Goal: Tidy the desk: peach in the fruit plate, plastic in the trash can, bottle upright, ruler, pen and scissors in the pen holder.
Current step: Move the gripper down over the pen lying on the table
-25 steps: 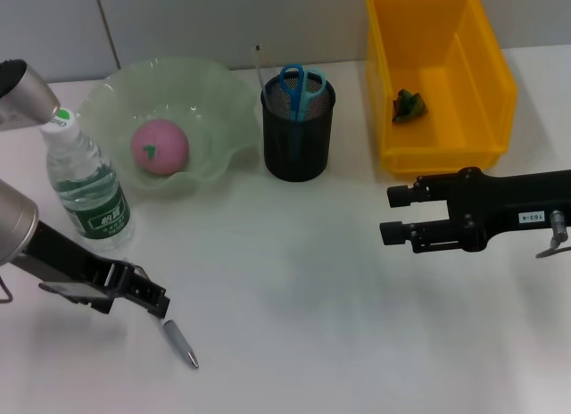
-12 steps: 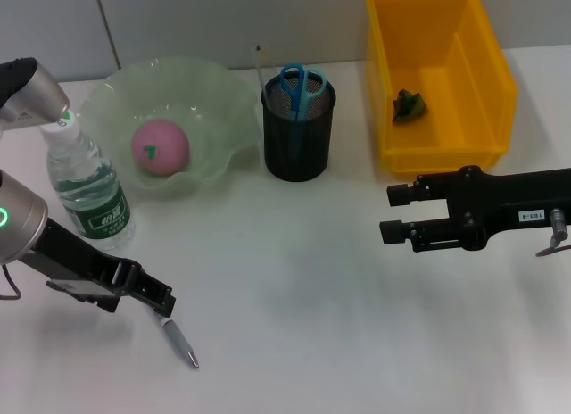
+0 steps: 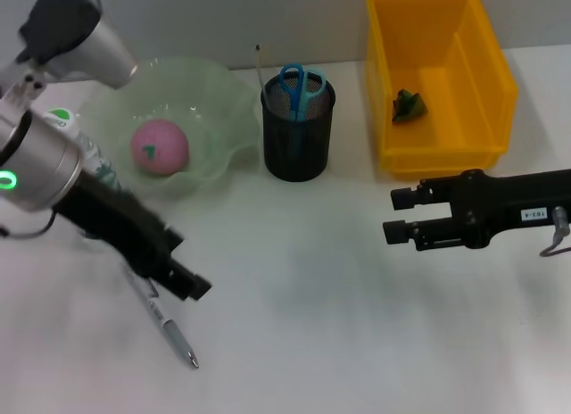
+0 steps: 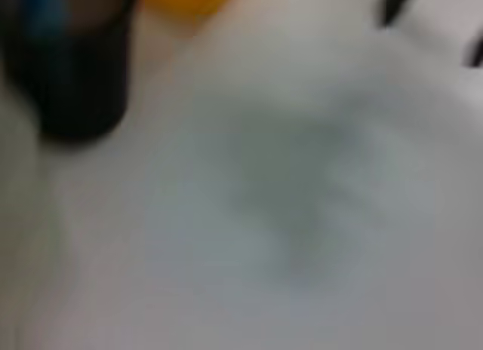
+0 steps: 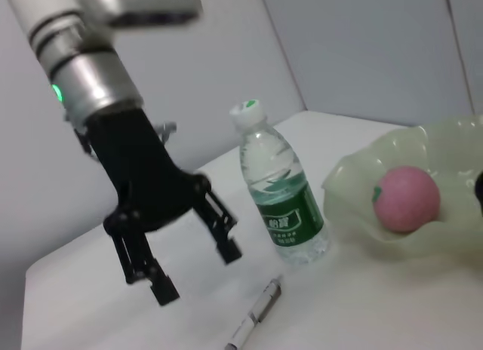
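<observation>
The pen (image 3: 179,339) has my left gripper slanting past it toward the empty table, so next I swing the gripper back, point it down and put its fingers on both sides of the pen's body (image 3: 161,312).
The pen (image 3: 165,320) lies on the white table near its front left; it also shows in the right wrist view as pen (image 5: 256,314). My left gripper (image 3: 186,269) hovers just above the pen's far end, open and empty, seen as left gripper (image 5: 195,269) from the other arm. The bottle (image 3: 64,128) stands upright, partly hidden by the left arm. The peach (image 3: 161,146) rests in the green fruit plate (image 3: 223,102). Blue scissors (image 3: 302,86) and a thin stick (image 3: 260,68) stand in the black pen holder (image 3: 297,142). Green plastic (image 3: 409,104) lies in the yellow trash can (image 3: 486,84). My right gripper (image 3: 397,216) is open at the right.
The left arm's silver forearm (image 3: 53,160) slants across the table's left side, over the bottle and the plate's edge. The pen holder (image 4: 72,71) stands between the plate and the bin.
The left arm has swung up and to the right, its gripper moving across and off the pen toward the table's middle. More of the pen shows now. The right arm has hardly moved.
</observation>
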Robot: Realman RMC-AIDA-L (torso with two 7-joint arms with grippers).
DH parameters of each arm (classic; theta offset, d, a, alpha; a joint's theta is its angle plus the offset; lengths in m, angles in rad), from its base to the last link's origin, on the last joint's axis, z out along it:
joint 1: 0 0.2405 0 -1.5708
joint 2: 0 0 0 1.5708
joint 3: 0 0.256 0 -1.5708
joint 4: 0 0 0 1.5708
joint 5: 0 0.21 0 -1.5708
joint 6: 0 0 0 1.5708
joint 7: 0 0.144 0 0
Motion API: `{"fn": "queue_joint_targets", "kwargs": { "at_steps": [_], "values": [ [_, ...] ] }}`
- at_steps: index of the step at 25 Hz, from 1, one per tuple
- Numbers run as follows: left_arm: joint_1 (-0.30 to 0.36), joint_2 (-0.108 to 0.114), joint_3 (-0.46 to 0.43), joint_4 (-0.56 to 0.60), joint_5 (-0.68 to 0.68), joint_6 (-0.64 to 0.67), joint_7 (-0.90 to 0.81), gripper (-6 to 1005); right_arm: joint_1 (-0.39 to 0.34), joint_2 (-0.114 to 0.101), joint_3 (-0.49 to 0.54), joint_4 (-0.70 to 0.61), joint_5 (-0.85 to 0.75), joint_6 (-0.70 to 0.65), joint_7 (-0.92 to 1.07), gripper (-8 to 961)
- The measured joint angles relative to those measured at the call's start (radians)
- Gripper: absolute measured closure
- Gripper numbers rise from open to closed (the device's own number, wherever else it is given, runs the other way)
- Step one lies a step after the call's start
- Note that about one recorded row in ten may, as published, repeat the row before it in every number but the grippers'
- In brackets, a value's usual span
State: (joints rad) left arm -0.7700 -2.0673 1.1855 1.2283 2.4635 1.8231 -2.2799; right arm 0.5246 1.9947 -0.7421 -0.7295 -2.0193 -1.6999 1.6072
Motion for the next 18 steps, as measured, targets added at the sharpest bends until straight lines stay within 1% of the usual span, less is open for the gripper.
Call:
{"fn": "queue_joint_targets", "kwargs": {
  "at_steps": [4, 6, 9, 10, 13, 14, 16, 18],
  "values": [
    [-0.052, 0.001, 0.011, 0.033, -0.007, 0.022, 0.243, 158, 0.023, -0.015, 0.005, -0.006, -0.047, -0.007, 0.064, 267],
    [-0.072, -0.001, 0.024, 0.054, -0.002, 0.034, 0.358, 160, 0.039, -0.027, 0.005, -0.009, -0.065, -0.016, 0.095, 267],
    [-0.078, -0.001, 0.037, 0.067, 0.000, 0.038, 0.400, 167, 0.067, -0.052, 0.003, -0.010, -0.090, -0.037, 0.147, 267],
    [-0.083, -0.002, 0.071, 0.091, 0.003, 0.042, 0.461, 169, 0.081, -0.062, 0.007, -0.009, -0.102, -0.042, 0.166, 267],
    [-0.083, -0.002, 0.071, 0.091, 0.003, 0.042, 0.461, 169, 0.106, -0.078, 0.012, -0.008, -0.118, -0.047, 0.206, 267],
    [-0.071, -0.003, 0.186, 0.173, 0.007, 0.045, 0.622, 169, 0.112, -0.081, 0.012, -0.008, -0.118, -0.049, 0.217, 267],
    [-0.058, -0.003, 0.226, 0.200, 0.005, 0.045, 0.728, 169, 0.122, -0.084, 0.014, -0.011, -0.118, -0.052, 0.236, 266],
    [-0.058, -0.003, 0.226, 0.200, 0.005, 0.045, 0.728, 169, 0.130, -0.089, 0.018, -0.014, -0.118, -0.057, 0.258, 266]
  ]
}}
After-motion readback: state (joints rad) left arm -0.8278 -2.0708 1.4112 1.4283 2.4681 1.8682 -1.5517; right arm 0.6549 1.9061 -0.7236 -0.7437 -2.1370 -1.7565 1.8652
